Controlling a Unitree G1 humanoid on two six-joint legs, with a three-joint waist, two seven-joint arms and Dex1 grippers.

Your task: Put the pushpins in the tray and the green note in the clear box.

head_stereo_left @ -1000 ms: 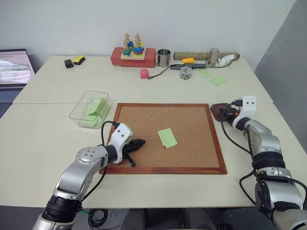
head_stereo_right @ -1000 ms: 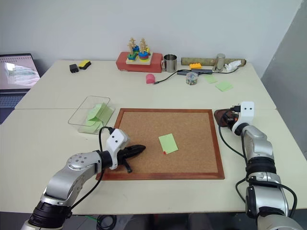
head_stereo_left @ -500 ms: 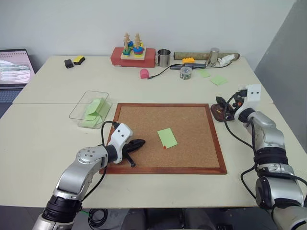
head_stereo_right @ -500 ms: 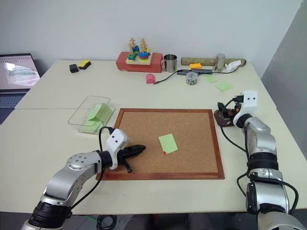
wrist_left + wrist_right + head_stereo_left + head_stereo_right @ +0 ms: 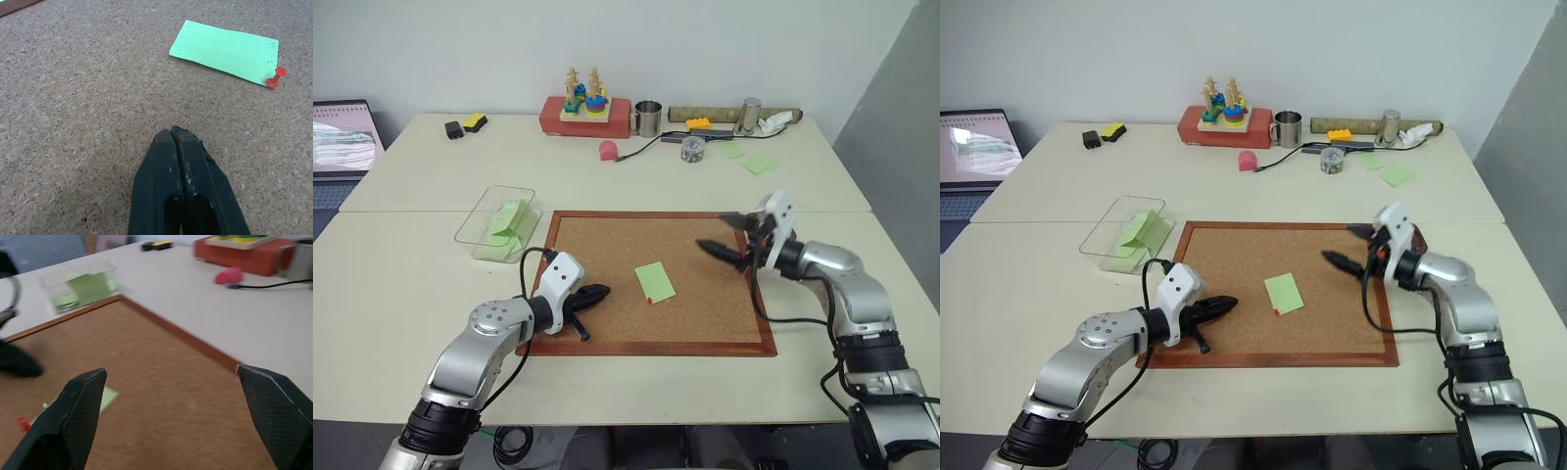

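My right gripper is on course for the green note's corner, with the red pushpin [image 5: 650, 301] upright and clear of my left gripper, so it should keep going and then close around the pushpin's head [image 5: 1276, 312].
The green note [image 5: 654, 281] lies flat on the cork board, and a red pushpin [image 5: 648, 301] stands at its near corner. My left gripper [image 5: 604, 290] rests shut on the board just left of the note; the left wrist view has the note [image 5: 225, 49] and the red pushpin [image 5: 275, 78] ahead of its tips. Over the board's right part, my right gripper [image 5: 712, 232] hovers open and empty, pointing left toward the note. The clear box [image 5: 496, 223] sits off the board's far left corner with bent green notes inside. My right hand hides the tray.
The wooden-framed cork board [image 5: 607, 245] fills the table's middle. Along the back stand a red box with a stacking toy [image 5: 585, 113], a metal cup [image 5: 648, 117], a small jar [image 5: 692, 149], a pink object [image 5: 607, 150] and loose green notes [image 5: 759, 164]. A laptop [image 5: 342, 137] sits far left.
My right gripper swung left from the tray at the board's right edge to over the board, and its fingers spread wide. The left arm stayed still.
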